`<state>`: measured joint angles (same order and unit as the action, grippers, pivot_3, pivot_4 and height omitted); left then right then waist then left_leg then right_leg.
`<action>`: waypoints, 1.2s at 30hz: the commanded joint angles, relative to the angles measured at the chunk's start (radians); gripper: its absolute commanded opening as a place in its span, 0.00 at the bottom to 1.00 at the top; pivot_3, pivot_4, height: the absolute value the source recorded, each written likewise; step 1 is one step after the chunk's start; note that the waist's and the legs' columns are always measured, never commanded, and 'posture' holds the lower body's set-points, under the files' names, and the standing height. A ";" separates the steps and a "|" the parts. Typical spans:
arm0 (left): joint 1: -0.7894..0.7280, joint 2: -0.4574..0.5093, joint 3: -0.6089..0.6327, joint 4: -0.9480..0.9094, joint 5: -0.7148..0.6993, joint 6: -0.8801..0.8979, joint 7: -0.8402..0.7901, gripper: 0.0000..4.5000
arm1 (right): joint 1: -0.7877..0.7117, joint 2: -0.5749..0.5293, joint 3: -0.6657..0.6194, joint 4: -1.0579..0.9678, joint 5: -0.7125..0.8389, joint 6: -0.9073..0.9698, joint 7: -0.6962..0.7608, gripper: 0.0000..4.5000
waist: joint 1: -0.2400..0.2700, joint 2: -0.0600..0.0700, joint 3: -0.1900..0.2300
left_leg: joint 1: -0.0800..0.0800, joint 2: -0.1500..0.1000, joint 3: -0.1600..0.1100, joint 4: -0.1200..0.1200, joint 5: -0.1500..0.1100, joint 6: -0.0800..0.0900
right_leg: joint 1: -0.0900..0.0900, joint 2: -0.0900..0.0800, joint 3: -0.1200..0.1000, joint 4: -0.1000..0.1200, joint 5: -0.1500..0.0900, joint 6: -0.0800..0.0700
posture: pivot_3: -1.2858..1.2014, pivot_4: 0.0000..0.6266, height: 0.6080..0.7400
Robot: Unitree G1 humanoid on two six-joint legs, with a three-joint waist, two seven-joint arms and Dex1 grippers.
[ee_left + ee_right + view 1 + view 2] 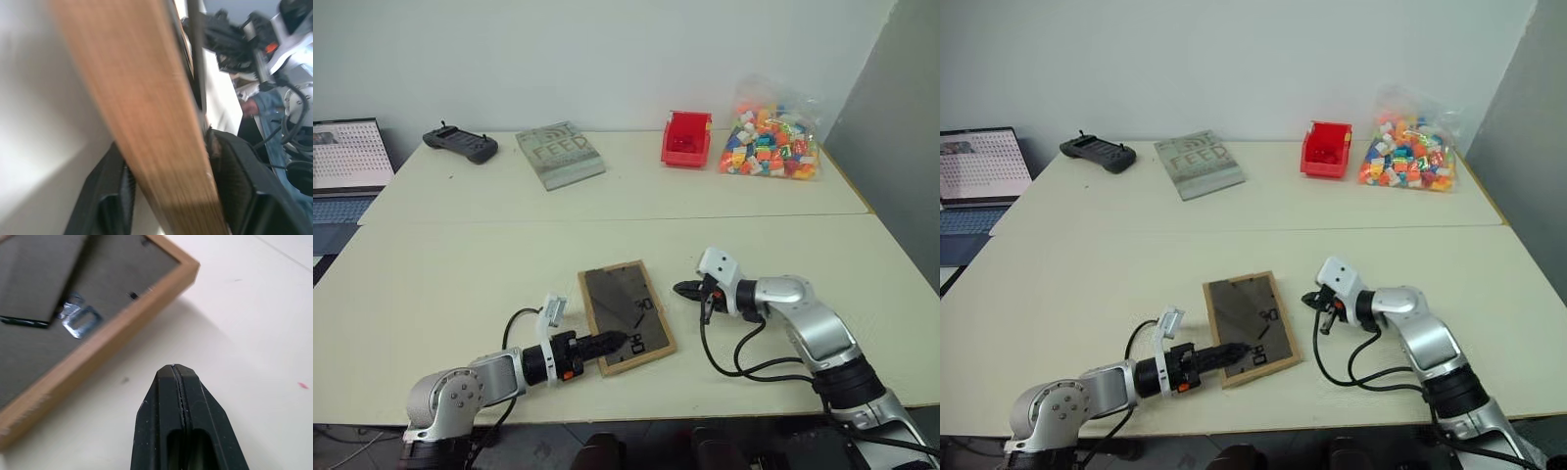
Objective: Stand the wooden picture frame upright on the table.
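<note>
Next, my right gripper pulls the prop leg open while my left gripper keeps the frame up, because the prop leg lies flat against the frame's back panel.
The wooden picture frame is held face down with its left side raised off the table, its dark grey back panel and black prop leg facing up. My left gripper reaches in from the near left and is shut on the frame's left edge. In the left wrist view, the light-wood rim runs between the two black fingers. My right gripper hovers just right of the frame's right edge, shut and holding nothing. In the right wrist view, its closed fingertips stand apart from the frame's corner.
Along the far side of the table lie a black controller, a grey book lettered "FEED", a red bin and a bag of coloured bricks. A laptop sits at the far left.
</note>
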<state>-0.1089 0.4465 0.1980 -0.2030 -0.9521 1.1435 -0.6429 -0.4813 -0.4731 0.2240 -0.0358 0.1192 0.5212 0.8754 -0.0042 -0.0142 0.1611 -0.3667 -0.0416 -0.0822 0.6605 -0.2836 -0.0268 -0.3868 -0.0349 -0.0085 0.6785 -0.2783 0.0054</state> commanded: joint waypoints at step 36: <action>-0.477 0.102 0.174 0.171 -0.098 0.056 0.062 0.29 | -0.477 0.180 -0.161 0.032 0.484 0.287 0.199 0.87 | -0.024 -0.004 0.005 | -0.020 0.000 -0.001 0.002 0.002 -0.005 | -0.021 0.000 0.000 0.002 0.000 -0.001 | 0.52 0.24 1.00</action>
<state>-0.5870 0.5583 0.3305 -0.0341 -1.0112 1.1764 -0.6142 -0.9670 -0.2798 0.0784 0.0931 0.5258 0.7441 1.0477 -0.0286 -0.0177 0.1660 -0.3866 -0.0412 -0.0828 0.6624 -0.2811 -0.0313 -0.4073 -0.0351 -0.0087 0.6803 -0.2778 0.0049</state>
